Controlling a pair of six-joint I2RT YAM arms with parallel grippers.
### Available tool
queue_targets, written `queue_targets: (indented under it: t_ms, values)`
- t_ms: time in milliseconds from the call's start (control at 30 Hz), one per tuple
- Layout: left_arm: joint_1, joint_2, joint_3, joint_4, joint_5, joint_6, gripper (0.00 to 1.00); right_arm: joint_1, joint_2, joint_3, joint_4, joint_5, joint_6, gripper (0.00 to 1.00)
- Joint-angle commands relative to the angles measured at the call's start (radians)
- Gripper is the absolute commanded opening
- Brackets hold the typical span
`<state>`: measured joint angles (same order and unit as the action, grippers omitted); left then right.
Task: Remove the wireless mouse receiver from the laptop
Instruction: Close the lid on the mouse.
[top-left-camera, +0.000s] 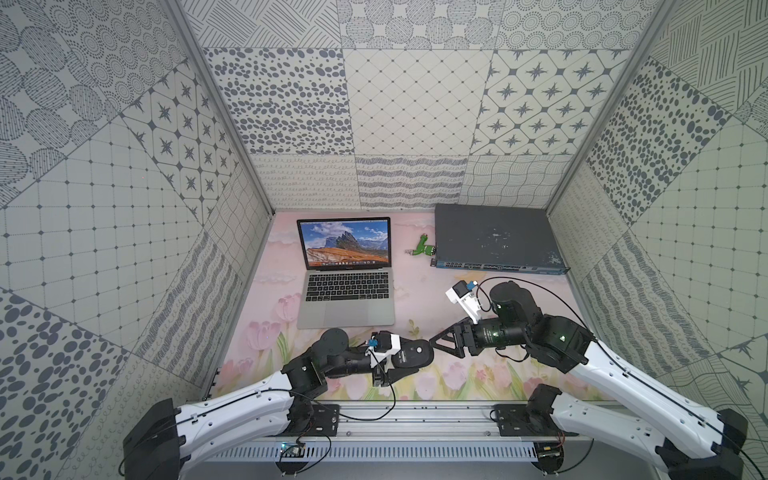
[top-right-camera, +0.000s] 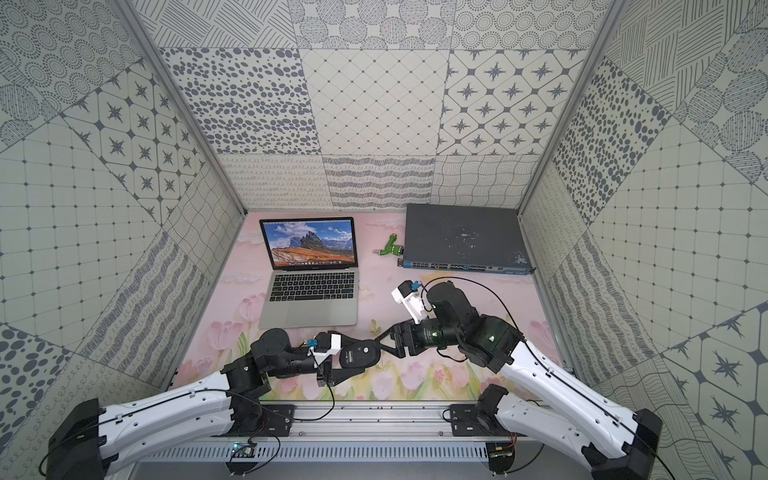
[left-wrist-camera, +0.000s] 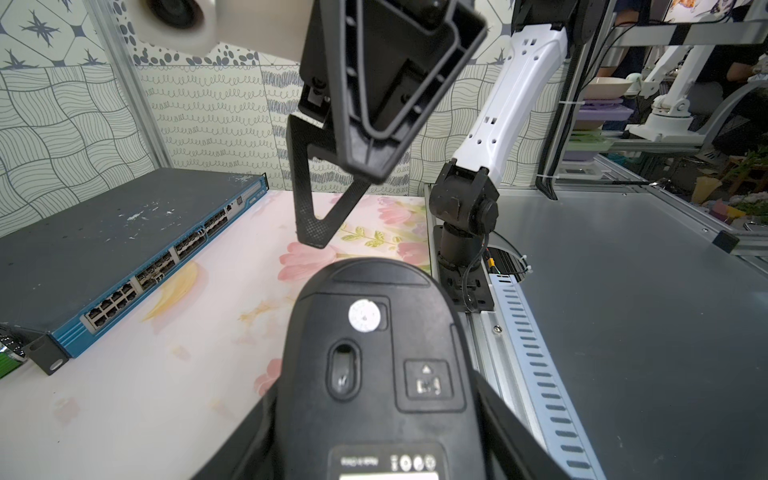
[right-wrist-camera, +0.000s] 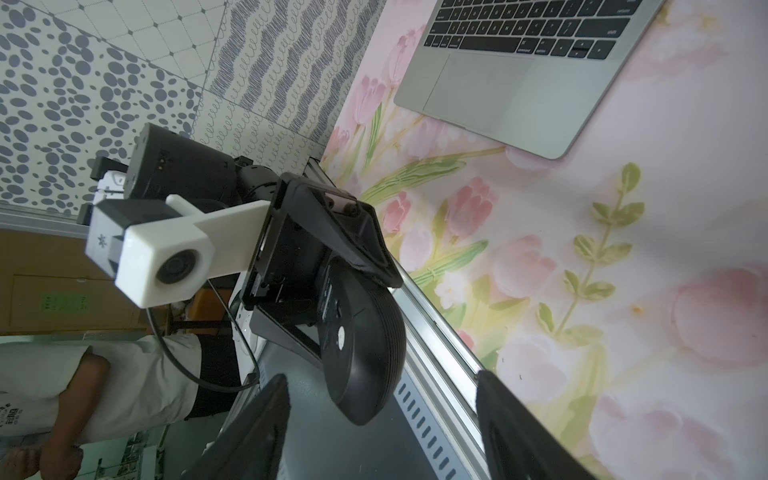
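Note:
The robot's left gripper holds the mouse with its bottom side tilted up (left-wrist-camera: 382, 352), so the right gripper should take the mouse's far end (top-left-camera: 426, 350) and set the mouse bottom side down beside the laptop.
The laptop (top-left-camera: 347, 309) (top-right-camera: 309, 313) stands open at the back left of the flowered mat, its screen lit; its front corner shows in the right wrist view (right-wrist-camera: 519, 91). The wireless mouse receiver shows in no view. Over the front of the mat my left gripper (top-left-camera: 409, 359) (left-wrist-camera: 378, 386) is shut on a black mouse (top-left-camera: 415, 353) (top-right-camera: 359, 353) (left-wrist-camera: 374, 332), held on edge with its underside towards the left wrist camera. My right gripper (top-left-camera: 436, 343) (top-right-camera: 384, 338) (right-wrist-camera: 380, 386) is open just off the mouse's far end (right-wrist-camera: 365, 345), touching nothing.
A dark grey network switch (top-left-camera: 494, 237) (left-wrist-camera: 124, 232) lies at the back right. A small green thing with metal parts (top-left-camera: 424, 248) lies beside it. A metal rail (top-left-camera: 415, 415) runs along the front edge. Patterned walls close in three sides.

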<state>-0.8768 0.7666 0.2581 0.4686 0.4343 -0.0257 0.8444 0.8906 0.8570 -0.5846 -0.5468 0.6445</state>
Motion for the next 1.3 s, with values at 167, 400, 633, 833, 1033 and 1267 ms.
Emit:
queue_targets:
  t_ms: [167,400,633,833,1033,1267]
  values:
    - [0.002,0.04,0.026,0.144,0.057,0.043,0.51,-0.001,0.087,-0.076,0.291,-0.18,0.135,0.74]
    - [0.002,0.092,0.051,0.169,0.061,0.055,0.51,0.001,0.14,-0.102,0.392,-0.218,0.199,0.63]
    - [0.002,0.121,0.056,0.177,0.049,0.064,0.51,0.003,0.166,-0.117,0.434,-0.246,0.24,0.5]
    - [0.002,0.126,0.053,0.175,0.04,0.064,0.51,0.005,0.158,-0.135,0.44,-0.259,0.252,0.49]
    - [0.002,0.144,0.058,0.185,0.032,0.063,0.51,0.008,0.154,-0.155,0.451,-0.272,0.267,0.44]
    - [0.002,0.141,0.059,0.173,0.011,0.058,0.56,0.009,0.16,-0.137,0.453,-0.268,0.261,0.28]
